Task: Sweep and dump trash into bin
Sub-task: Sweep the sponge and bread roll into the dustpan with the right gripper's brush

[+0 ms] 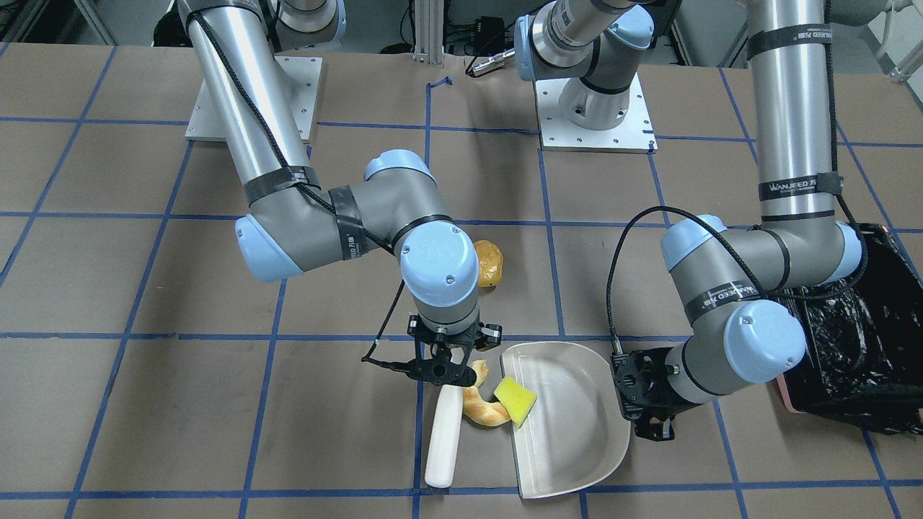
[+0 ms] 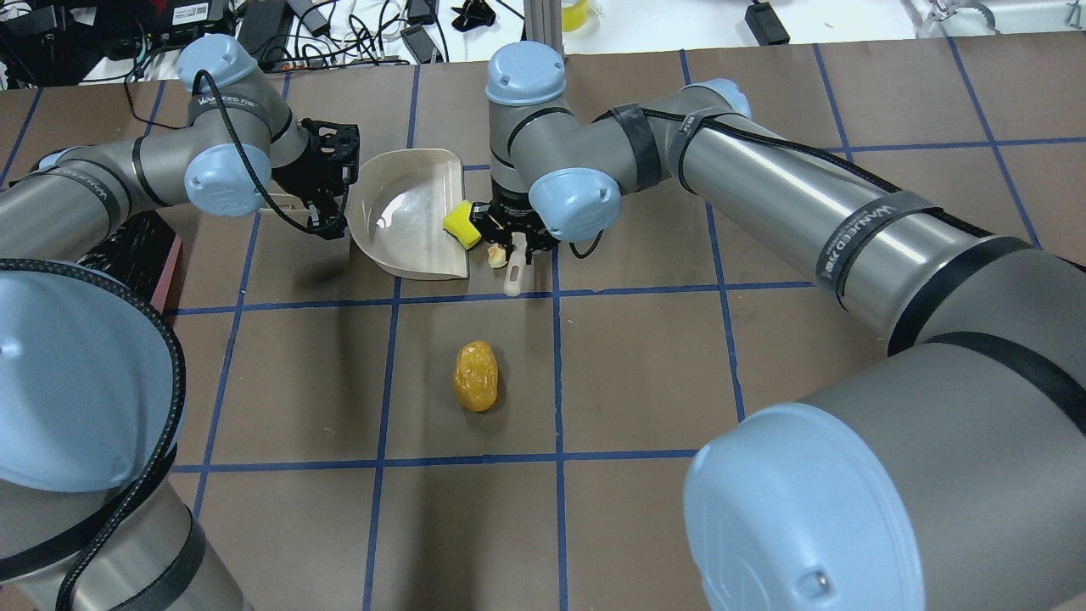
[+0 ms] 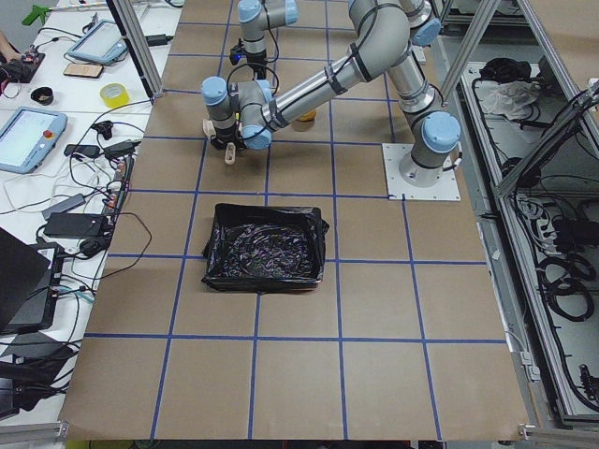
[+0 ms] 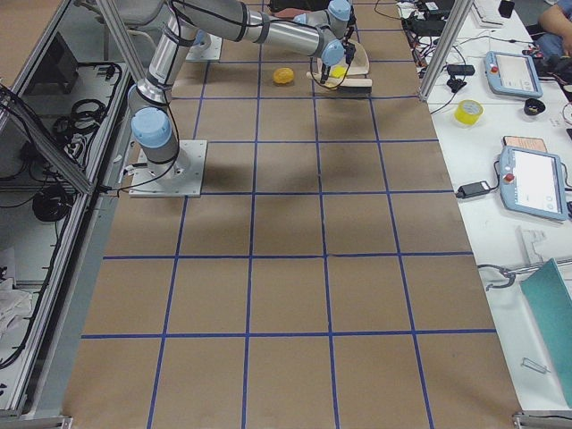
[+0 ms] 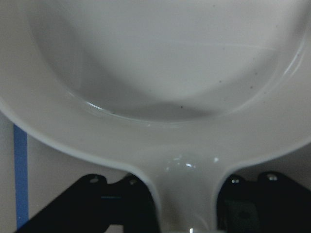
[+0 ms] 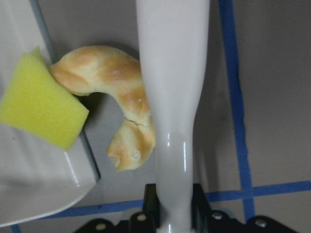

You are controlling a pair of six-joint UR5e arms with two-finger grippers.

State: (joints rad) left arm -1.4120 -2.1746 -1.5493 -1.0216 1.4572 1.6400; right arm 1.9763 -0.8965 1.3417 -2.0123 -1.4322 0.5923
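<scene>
I can see the croissant piece (image 1: 486,409) behind the sponge chunk at the pan's edge, so I should move the brush (image 1: 445,442) back with my right gripper, then sweep it over the pan's edge.
The beige dustpan (image 1: 570,425) lies flat on the table. My left gripper (image 1: 645,404) is shut on its handle (image 5: 187,194). My right gripper (image 1: 443,367) is shut on the narrow neck of the beige brush (image 1: 442,440), whose head lies beside the pan's open edge. The tan croissant piece (image 1: 483,411) sits on the table between the brush and the pan's lip, touching the brush (image 6: 172,97). The yellow sponge chunk (image 1: 515,400) rests across the pan's lip (image 6: 41,114). The golden-brown potato lump (image 2: 476,375) lies alone, nearer the robot. The black-lined pink bin (image 3: 265,248) stands behind the left arm.
The bin (image 1: 858,346) is partly covered by my left elbow in the front-facing view. The brown table (image 2: 645,373) carries a blue tape grid. Both arm bases (image 1: 595,119) stand on white plates at the robot's side.
</scene>
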